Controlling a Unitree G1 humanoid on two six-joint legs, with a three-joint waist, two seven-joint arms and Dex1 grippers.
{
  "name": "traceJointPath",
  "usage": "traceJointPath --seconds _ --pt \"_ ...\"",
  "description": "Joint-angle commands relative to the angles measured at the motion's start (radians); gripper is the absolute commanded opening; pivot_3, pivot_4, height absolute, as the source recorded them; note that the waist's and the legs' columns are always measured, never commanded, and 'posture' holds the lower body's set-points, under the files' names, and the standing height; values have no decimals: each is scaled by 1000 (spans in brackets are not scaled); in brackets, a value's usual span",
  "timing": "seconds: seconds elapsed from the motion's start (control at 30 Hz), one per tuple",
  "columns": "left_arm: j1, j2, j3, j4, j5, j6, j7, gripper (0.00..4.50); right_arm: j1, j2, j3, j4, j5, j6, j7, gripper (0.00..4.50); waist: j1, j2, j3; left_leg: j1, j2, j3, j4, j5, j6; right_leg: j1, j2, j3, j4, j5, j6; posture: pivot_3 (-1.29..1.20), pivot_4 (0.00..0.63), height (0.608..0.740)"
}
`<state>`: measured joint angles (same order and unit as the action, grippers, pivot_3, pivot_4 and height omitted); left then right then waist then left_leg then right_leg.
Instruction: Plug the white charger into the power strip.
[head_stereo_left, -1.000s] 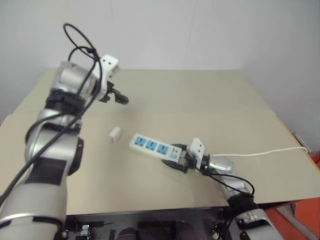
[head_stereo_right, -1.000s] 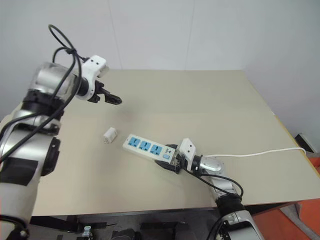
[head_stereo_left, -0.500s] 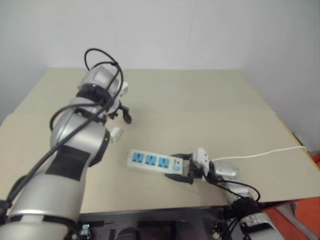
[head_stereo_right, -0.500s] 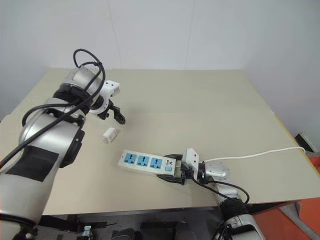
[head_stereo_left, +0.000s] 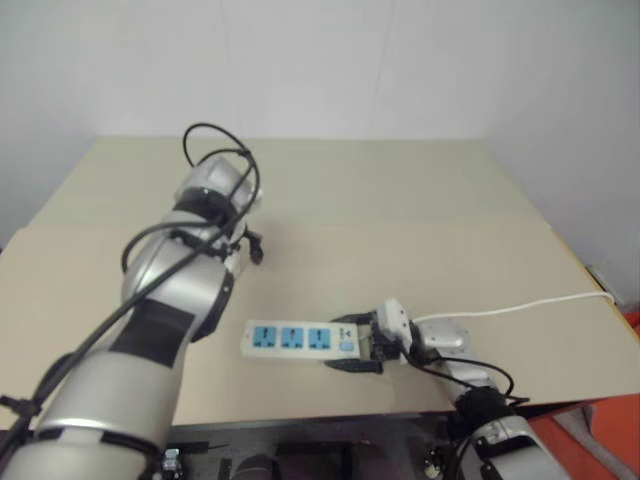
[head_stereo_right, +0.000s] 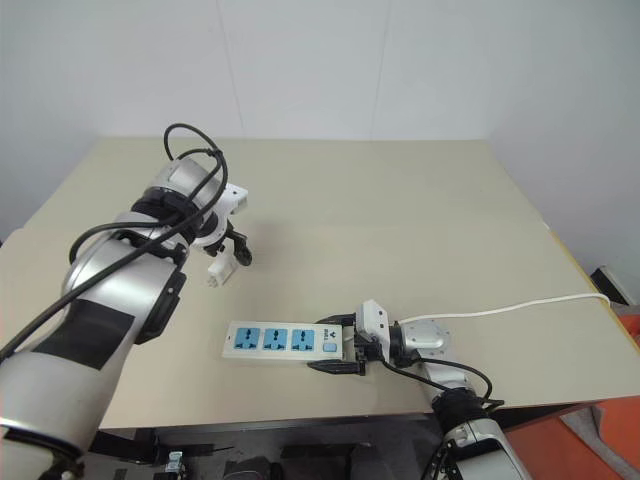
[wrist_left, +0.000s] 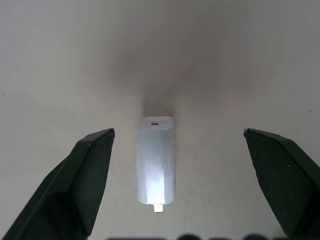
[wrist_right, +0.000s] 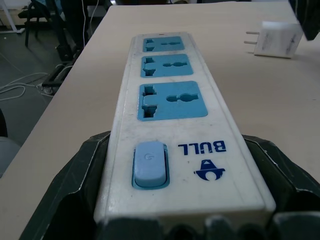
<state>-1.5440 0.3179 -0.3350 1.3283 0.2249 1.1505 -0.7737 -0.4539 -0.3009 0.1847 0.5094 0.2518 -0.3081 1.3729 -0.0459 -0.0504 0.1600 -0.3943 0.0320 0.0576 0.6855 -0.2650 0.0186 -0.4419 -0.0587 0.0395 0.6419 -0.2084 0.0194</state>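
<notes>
I expect the white charger (wrist_left: 155, 162) to stand upright, slot up, when I push it into the power strip, since the charger's slot (wrist_left: 155, 123) is opposite the charger's prongs.
The white charger (wrist_left: 155, 160) lies on its side on the beige table, prongs toward the bottom of the left wrist view. My left gripper (wrist_left: 178, 132) hangs open just above it, one black finger on either side and neither touching. From the head the charger (head_stereo_right: 221, 272) peeks out beside that gripper (head_stereo_right: 238, 252). The power strip (head_stereo_right: 278, 340), a white bar with three blue outlets, lies flat near the table's front edge. My right gripper (head_stereo_right: 334, 345) is shut on its switch end, and its fingers (wrist_right: 82, 170) press both long sides.
A thin white cable (head_stereo_right: 520, 305) runs from the strip's held end to the right table edge. The table (head_stereo_right: 400, 220) stretches bare behind both arms to a white wall. The front edge lies close below the strip.
My left gripper has come down and tipped over the charger, staying open. The right gripper has swung the power strip so it lies roughly along the front edge, further left.
</notes>
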Motion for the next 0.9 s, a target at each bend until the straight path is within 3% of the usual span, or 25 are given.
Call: traceJointPath --seconds 0.03,0.33,0.83,0.9 --pt "-9 -5 36 -4 -7 -13 42 4500 -11 9 3 -17 9 -18 9 3431 0 0 0 0 0 0 0 0 0 0 0 0 0 0 0 0 150 740" --pt "18 -23 157 1 -45 -35 190 4500 -6 2 4 -29 2 -4 0 3431 0 0 0 1 0 -3 1 0 0 0 0 0 1 0 0 0 150 740" --pt "28 -13 191 6 -31 -53 236 4500 1 7 1 -39 -3 11 -38 3431 0 0 0 1 0 -2 1 0 0 0 0 0 1 0 0 0 150 740" --pt "32 -11 187 6 -28 -52 232 4121 -1 8 0 -36 -4 13 -41 3431 0 0 0 1 0 -2 1 0 0 0 0 0 1 0 0 0 150 740"
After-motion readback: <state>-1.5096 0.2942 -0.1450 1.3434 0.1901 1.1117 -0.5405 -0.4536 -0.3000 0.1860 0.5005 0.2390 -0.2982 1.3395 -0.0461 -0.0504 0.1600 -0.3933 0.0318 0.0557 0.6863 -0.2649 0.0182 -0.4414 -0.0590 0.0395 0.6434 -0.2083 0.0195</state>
